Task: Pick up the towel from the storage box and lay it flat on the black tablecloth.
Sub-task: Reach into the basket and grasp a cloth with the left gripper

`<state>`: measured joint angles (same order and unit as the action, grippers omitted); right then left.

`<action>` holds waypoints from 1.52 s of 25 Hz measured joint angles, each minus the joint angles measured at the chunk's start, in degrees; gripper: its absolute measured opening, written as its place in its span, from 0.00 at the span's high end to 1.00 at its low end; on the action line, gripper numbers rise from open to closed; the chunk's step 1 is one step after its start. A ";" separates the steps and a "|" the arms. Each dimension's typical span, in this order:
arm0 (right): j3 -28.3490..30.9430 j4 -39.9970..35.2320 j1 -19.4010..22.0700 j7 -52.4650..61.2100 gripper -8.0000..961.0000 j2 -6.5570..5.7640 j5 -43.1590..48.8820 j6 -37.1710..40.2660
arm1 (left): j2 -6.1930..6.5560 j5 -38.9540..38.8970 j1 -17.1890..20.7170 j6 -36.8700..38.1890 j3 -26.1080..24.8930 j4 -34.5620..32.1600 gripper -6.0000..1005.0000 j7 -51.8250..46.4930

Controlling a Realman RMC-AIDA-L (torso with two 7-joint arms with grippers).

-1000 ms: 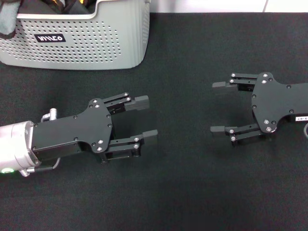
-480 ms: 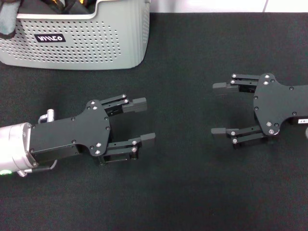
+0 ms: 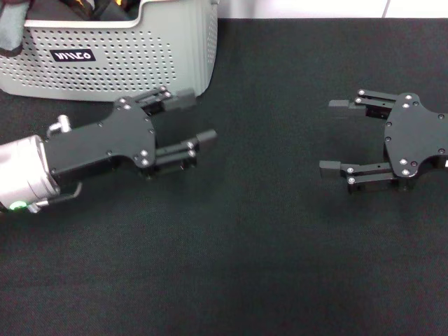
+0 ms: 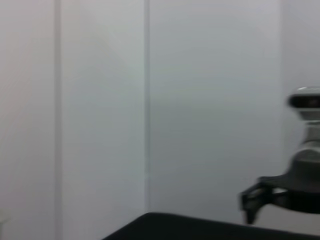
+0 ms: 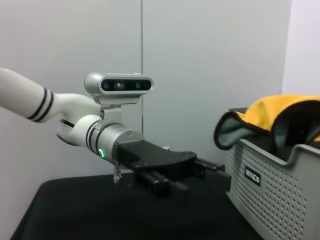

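The towel's grey-green corner [image 3: 12, 29] is hanging loose over the storage box's rim, so my left gripper should go on toward that corner [image 3: 10, 46] until its open fingers are around it.
The storage box [image 3: 126, 66], a light grey perforated basket with a black label, stands at the back left of the black tablecloth [image 3: 266, 238]. The towel hangs over its rim: a grey-green corner shows in the head view [image 3: 10, 28], and its yellow side shows in the right wrist view [image 5: 280, 107]. My left gripper [image 3: 194, 116] is open and empty, just in front of the box's right front corner. It also shows in the right wrist view [image 5: 217, 175], beside the box [image 5: 280, 190]. My right gripper [image 3: 332, 136] is open and empty over the cloth at the right.
A white wall runs behind the table's far edge. In the left wrist view the right arm's gripper [image 4: 265, 195] shows above the cloth's edge [image 4: 200, 227]. Bare tablecloth fills the middle and front.
My left gripper has moved away from me, up to the box's front wall. My right gripper has shifted right and slightly away. Both stay open.
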<state>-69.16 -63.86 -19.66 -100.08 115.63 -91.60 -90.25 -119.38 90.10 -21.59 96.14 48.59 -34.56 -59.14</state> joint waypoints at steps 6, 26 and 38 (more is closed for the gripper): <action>0.16 1.43 0.20 -0.06 0.09 0.02 -0.02 1.54 | -0.25 -0.30 0.98 -3.41 -7.87 0.45 0.24 0.04; 2.04 5.25 0.19 -2.01 0.09 -0.06 0.04 4.65 | -0.59 -6.27 5.57 -19.49 -24.69 6.24 0.28 -3.89; 2.38 5.74 -0.18 -2.31 0.09 -0.11 0.15 5.31 | -0.33 -12.78 3.54 -24.23 -24.88 9.00 0.30 -7.63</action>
<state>-66.79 -58.12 -19.85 -102.39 115.51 -91.46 -84.94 -119.71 77.32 -18.05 71.92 23.71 -25.57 -66.77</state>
